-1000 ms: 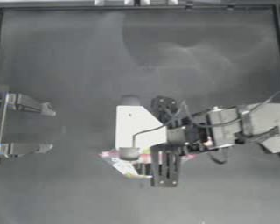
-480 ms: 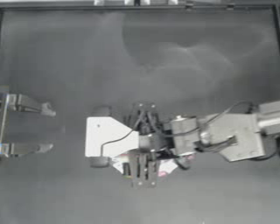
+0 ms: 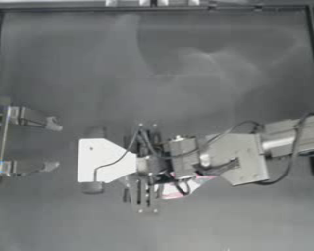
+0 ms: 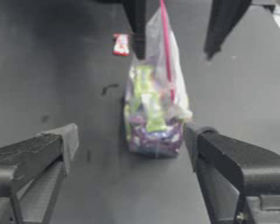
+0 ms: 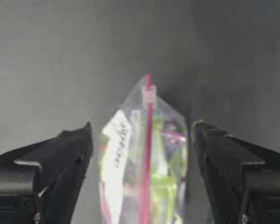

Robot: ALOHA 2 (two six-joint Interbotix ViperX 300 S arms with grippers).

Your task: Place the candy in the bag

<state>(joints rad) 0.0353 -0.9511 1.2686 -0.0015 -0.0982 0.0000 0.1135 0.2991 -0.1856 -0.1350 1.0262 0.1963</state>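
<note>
A small pale tab [image 5: 149, 93] is at the end of the pink seal line, and I expect the bag [image 5: 142, 166] to unzip and open wide when I pull along it.
The bag [image 4: 154, 113], clear with a pink seal strip and coloured sweets inside, stands on edge on the table. In the top view only a bit of the bag [image 3: 189, 188] shows beneath the right arm. My right gripper [image 5: 142, 131] points down over it, open, one jaw on each side of the bag [image 5: 145, 166], with gaps showing. The left wrist view shows the right gripper [image 4: 177, 35] from across the table. The candy [image 4: 120, 43], small and red-and-white, lies flat on the table just beyond the bag. The right arm hides it in the top view. My left gripper [image 3: 51, 144] waits open at the left edge.
The right arm's white wrist block [image 3: 100, 159] and cables hang over the table's middle front. A dark raised rim [image 3: 153, 7] runs along the table's far side.
The right arm has swung further left across the table, its wrist now left of the bag. The bag has shifted slightly right. The left arm has not moved.
</note>
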